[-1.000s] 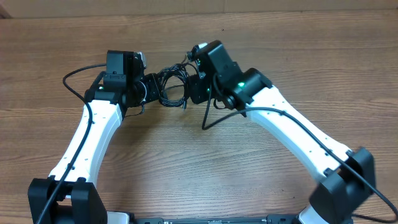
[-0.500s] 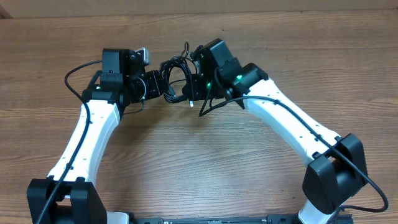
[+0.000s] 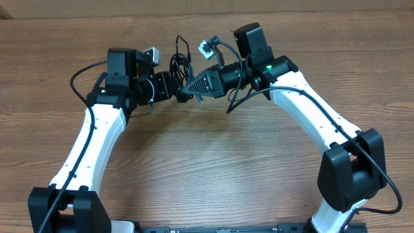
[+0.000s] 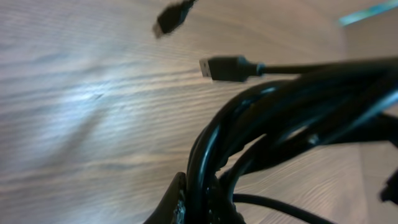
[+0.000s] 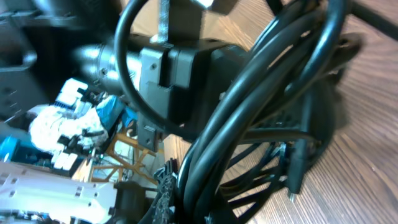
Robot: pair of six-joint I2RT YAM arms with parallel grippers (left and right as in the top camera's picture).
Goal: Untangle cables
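My left gripper should hold the bundle [image 3: 181,68] while my right gripper opens, backs away and grips again, because both my grippers are squeezing several cable pieces of the same bundle [image 5: 239,118].
A tangled bundle of black cables [image 3: 182,71] hangs lifted between my two grippers at the back middle of the table. My left gripper [image 3: 173,88] is shut on the bundle from the left; thick black strands [image 4: 205,162] run up from its jaws, with a USB plug [image 4: 225,68] loose above the wood. My right gripper [image 3: 191,86] is shut on the same bundle from the right, and several black strands [image 5: 249,106] pass through its jaws. A plug end [image 5: 293,180] dangles near the table.
A wooden table [image 3: 213,168] lies under both arms. A white connector [image 3: 208,47] sits near the right wrist. The left arm's housing [image 5: 180,74] is close in front of the right wrist camera. A loose black lead [image 3: 234,100] trails below the right arm.
The right arm has swung back and rotated, now pointing left at the bundle. The cable bundle has been raised and pulled farther back. The left arm barely moved.
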